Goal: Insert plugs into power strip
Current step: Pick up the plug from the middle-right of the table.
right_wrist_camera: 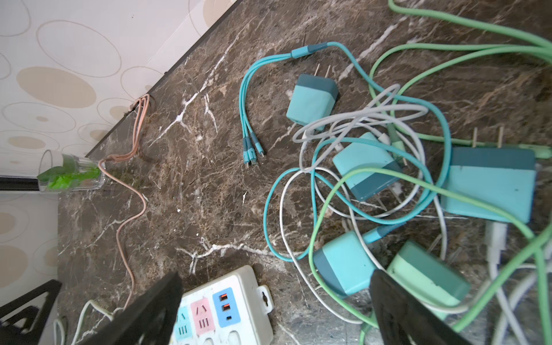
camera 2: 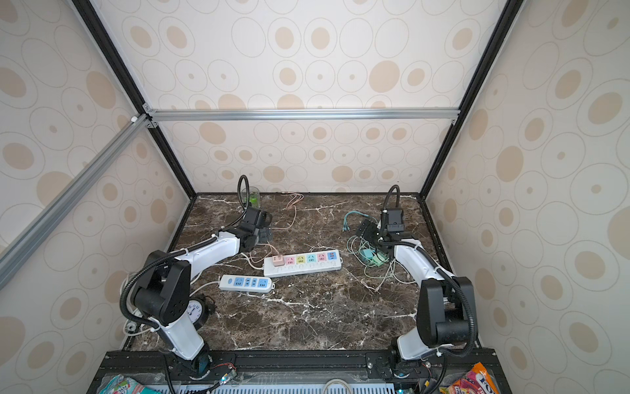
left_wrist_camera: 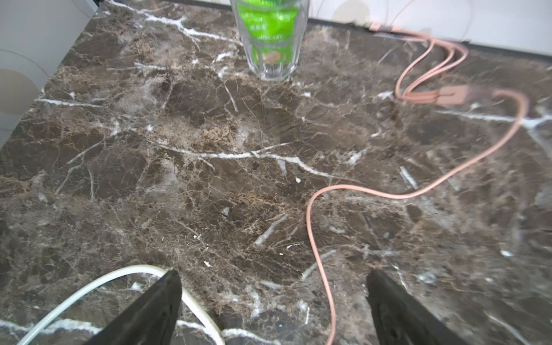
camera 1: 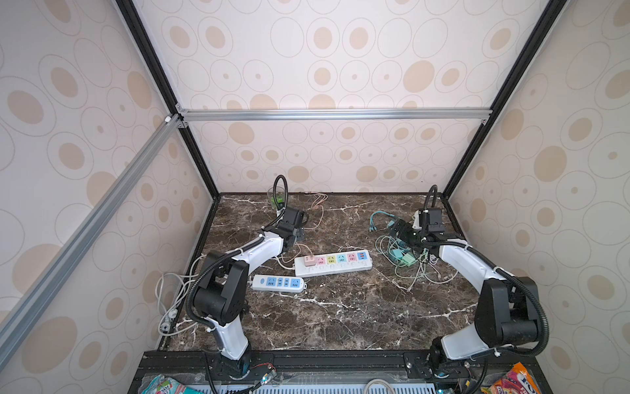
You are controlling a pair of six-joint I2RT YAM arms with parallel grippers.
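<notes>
The mint plug (camera 1: 405, 258) is in the cable pile, far from the robot's left gripper, so next the right gripper picks it up by its green cable (right_wrist_camera: 366, 326) and passes it over.
The white power strip (camera 1: 333, 263) (camera 2: 302, 262) with pastel sockets lies mid-table. A pink plug (camera 1: 309, 260) (camera 2: 278, 260) stands in its leftmost socket, and its pink cable (left_wrist_camera: 316, 239) trails back over the marble. My left gripper (left_wrist_camera: 273, 274) hovers open behind that end of the strip (camera 1: 300, 235), holding nothing. Several teal plugs (right_wrist_camera: 312, 100) and a mint one (right_wrist_camera: 427, 274) lie tangled in green, teal and white cables (camera 1: 402, 257) to the strip's right. My right gripper (right_wrist_camera: 276, 273) is open above the pile.
A smaller white strip with blue sockets (camera 1: 278, 283) lies in front of the main one. A glass holding something green (left_wrist_camera: 271, 38) stands at the back wall. A small clock (camera 2: 195, 311) sits by the left arm's base. White cords (camera 1: 170, 300) run along the left edge.
</notes>
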